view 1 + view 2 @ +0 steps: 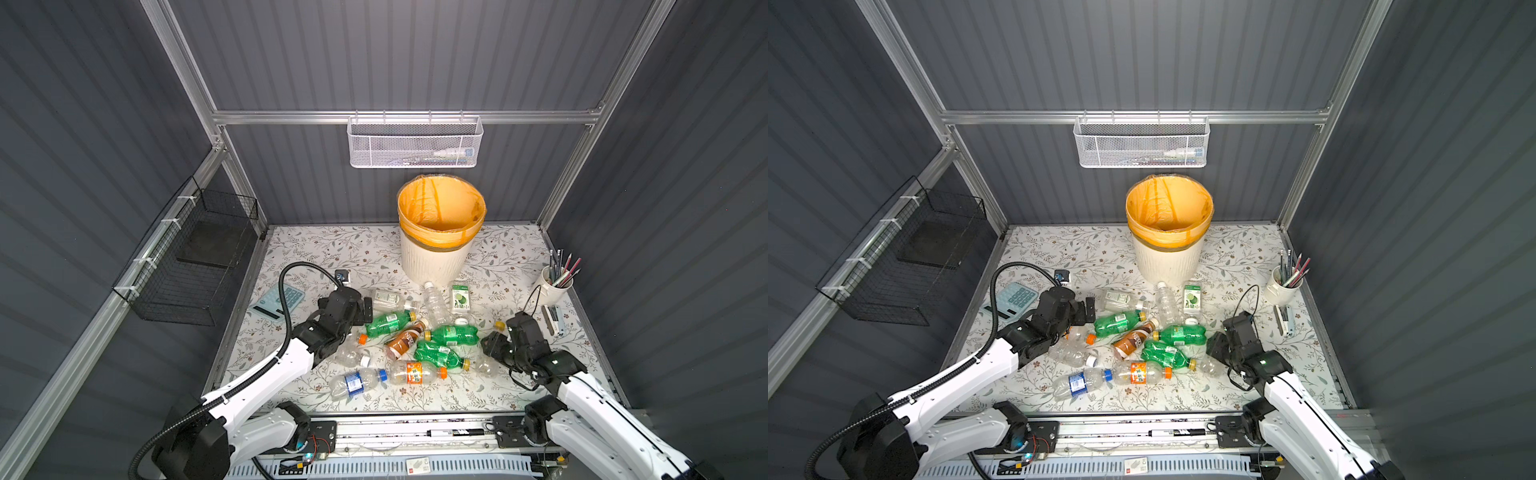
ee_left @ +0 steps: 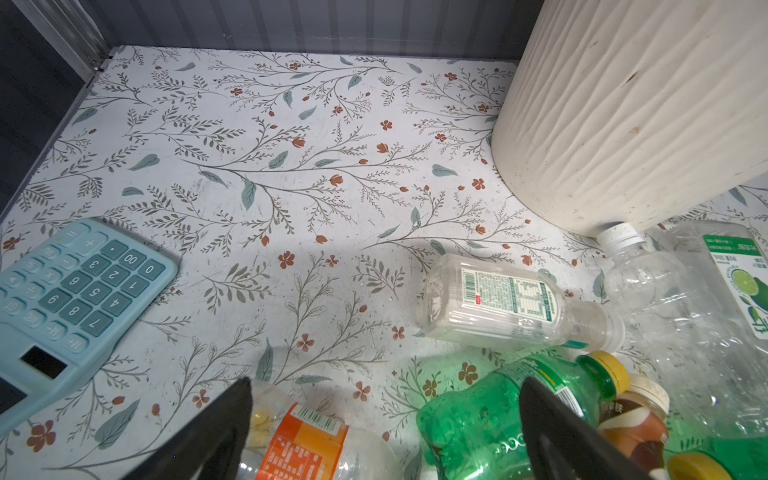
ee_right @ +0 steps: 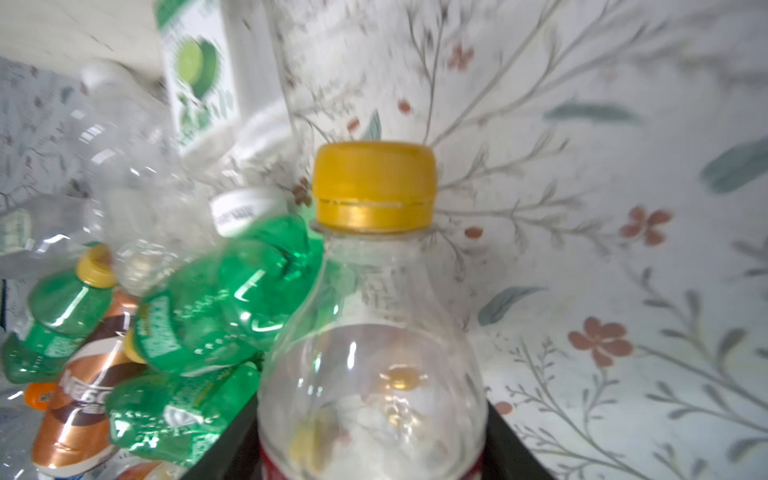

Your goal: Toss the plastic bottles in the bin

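Observation:
The yellow-capped bottle is in my right gripper, held round its body (image 3: 372, 384) and clear of the green bottles. Next I will keep lifting it until I let go in the air to the right of the bin (image 1: 441, 208), to toss it in.
Several plastic bottles (image 1: 415, 345) (image 1: 1142, 345) lie heaped mid-table: green ones, a brown one (image 1: 405, 343), and clear ones with orange or blue labels. The cream ribbed bin (image 1: 436, 257) (image 1: 1167, 257) (image 2: 623, 104) with its orange liner stands behind them. My right gripper (image 1: 493, 338) (image 1: 1219, 343) (image 3: 372, 407) is at the heap's right edge, shut on a clear bottle with a yellow cap (image 3: 374, 332) (image 1: 500, 324). My left gripper (image 1: 366, 311) (image 1: 1089, 311) (image 2: 385, 380) hangs open over the heap's left side, above an orange-labelled bottle (image 2: 307, 449) and a green bottle (image 2: 478, 419).
A blue calculator (image 1: 279, 301) (image 2: 70, 307) lies left of the left arm. A white pencil cup (image 1: 555, 284) and a stapler (image 1: 552, 320) sit at the right edge. A white mesh basket (image 1: 413, 143) hangs on the back wall and a black wire basket (image 1: 195, 257) on the left wall.

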`<state>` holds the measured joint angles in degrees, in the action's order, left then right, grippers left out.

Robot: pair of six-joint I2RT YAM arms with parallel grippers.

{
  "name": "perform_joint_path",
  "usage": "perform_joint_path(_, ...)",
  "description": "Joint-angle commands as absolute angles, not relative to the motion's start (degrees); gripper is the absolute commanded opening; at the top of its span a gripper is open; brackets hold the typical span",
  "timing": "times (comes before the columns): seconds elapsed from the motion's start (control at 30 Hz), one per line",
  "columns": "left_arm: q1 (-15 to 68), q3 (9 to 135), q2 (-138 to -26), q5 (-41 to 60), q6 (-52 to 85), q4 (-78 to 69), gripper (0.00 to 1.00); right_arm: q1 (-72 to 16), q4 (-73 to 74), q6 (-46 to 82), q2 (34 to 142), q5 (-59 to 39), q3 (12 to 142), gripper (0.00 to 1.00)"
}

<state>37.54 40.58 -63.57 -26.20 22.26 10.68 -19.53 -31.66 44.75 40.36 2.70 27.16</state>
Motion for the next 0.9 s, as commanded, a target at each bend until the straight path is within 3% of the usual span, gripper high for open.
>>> perform_joint_path(0.0, 37.38, 39.33, -63.55, -27.44, 21.62, 9.8, 1.0, -15.95, -33.26, 34.58, 36.2, 10.85, 39.23, 0.55)
perform_joint_path(0.27, 37.35, 38.02, -62.34, -27.0, 22.17, 8.66, 1.0, -8.39, -16.22, 24.99, 40.79, 14.2, 60.38, 0.55)
perform_joint_path(0.47, 37.39, 38.66, -64.52, -22.83, 21.17, 7.28, 1.0, -8.63, -6.81, 28.51, 62.38, 1.21, 79.41, 0.57)
perform_joint_path(0.57, 37.37, 39.28, -65.89, -21.66, 21.61, 7.28, 1.0, -11.43, -11.42, 27.26, 77.33, -7.44, 93.03, 0.59)
perform_joint_path(0.7, 37.43, 39.29, -66.55, -20.92, 21.96, 7.14, 1.0, -14.22, -33.17, 21.84, 96.64, -15.65, 119.49, 0.77)
perform_joint_path(0.73, 37.29, 39.49, -66.45, -21.05, 22.06, 7.42, 1.0, -14.2, -38.13, 20.91, 100.04, -14.93, 125.0, 0.91)
perform_joint_path(0.77, 37.34, 39.47, -66.22, -21.26, 22.23, 7.95, 1.0, -14.24, -40.98, 20.62, 101.68, -11.87, 128.03, 0.99)
perform_joint_path(0.87, 37.39, 39.03, -64.83, -22.9, 23.24, 8.75, 1.0, -14.19, -34.57, 20.32, 96.88, -6.1, 120.33, 0.99)
